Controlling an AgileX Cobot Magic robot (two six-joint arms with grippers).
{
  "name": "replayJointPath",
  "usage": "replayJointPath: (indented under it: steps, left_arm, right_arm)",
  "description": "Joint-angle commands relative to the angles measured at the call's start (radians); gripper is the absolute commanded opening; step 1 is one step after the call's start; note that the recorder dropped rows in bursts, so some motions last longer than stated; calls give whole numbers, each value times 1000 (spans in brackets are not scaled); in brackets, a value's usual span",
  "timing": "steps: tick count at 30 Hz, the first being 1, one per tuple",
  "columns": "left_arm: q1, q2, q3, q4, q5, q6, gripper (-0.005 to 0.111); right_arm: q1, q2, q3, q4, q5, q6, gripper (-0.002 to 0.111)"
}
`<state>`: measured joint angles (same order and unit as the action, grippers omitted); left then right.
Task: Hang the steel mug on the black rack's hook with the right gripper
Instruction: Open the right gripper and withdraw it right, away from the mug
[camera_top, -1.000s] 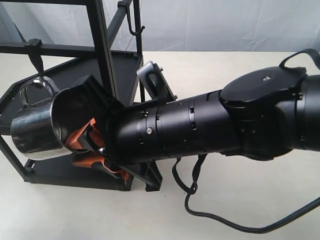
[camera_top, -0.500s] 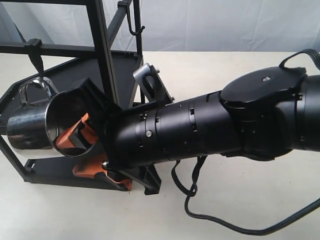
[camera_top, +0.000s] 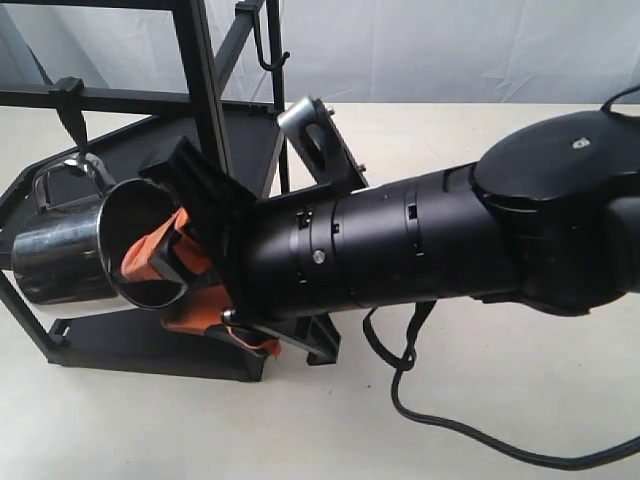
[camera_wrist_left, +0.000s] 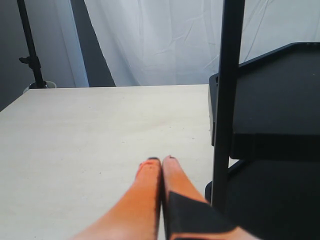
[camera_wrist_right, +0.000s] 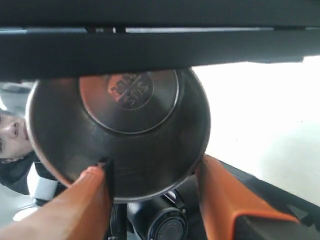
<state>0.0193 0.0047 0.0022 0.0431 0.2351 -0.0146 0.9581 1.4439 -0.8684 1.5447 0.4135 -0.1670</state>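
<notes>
The mug's looped handle (camera_top: 92, 168) is up under the black hook. The steel mug (camera_top: 68, 252) will keep hanging with its opening to the side when I pull my right gripper away.
The steel mug (camera_top: 60, 265) lies nearly level at the left of the black rack (camera_top: 205, 100), mouth toward my arm. Its looped handle (camera_top: 58, 172) is up under the broad black hook (camera_top: 68, 108) on the horizontal bar; I cannot tell if the tip is through the loop. My right gripper (camera_top: 160, 295) is open. One orange finger (camera_top: 150, 255) is inside the mug and the other sits below the rim. In the right wrist view the mug's inside (camera_wrist_right: 125, 125) fills only the left-centre part of the frame, and the right gripper (camera_wrist_right: 150, 167) straddles its rim. My left gripper (camera_wrist_left: 161, 160) is shut on nothing.
A thin wire hook (camera_top: 265, 55) hangs on the rack's upper right bar. The rack's lower shelf (camera_top: 130, 345) is under the mug. A black cable (camera_top: 450, 430) trails over the pale table. A rack post (camera_wrist_left: 227, 100) stands close beside my left fingers.
The mug has moved left and turned more level, its handle closer under the hook. My right fingers have spread apart at the rim, and the arm's thick part has shifted right.
</notes>
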Motion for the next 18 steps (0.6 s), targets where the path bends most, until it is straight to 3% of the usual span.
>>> replayJointPath:
  steps: [1, 8, 11, 18]
  left_arm:
    - [-1, -5, -2, 3, -4, -2, 2]
    - [-1, -5, -2, 3, -4, -2, 2]
    - [-1, -5, -2, 3, -4, -2, 2]
    - [-1, -5, -2, 3, -4, -2, 2]
  right_arm:
    - [-4, -31, 28, -64, -6, 59, 50]
    - [-65, -210, 120, -357, -63, 259, 47]
    - [-169, -356, 120, -702, -63, 346, 4]
    - [-361, -511, 120, -1629, -58, 355, 0]
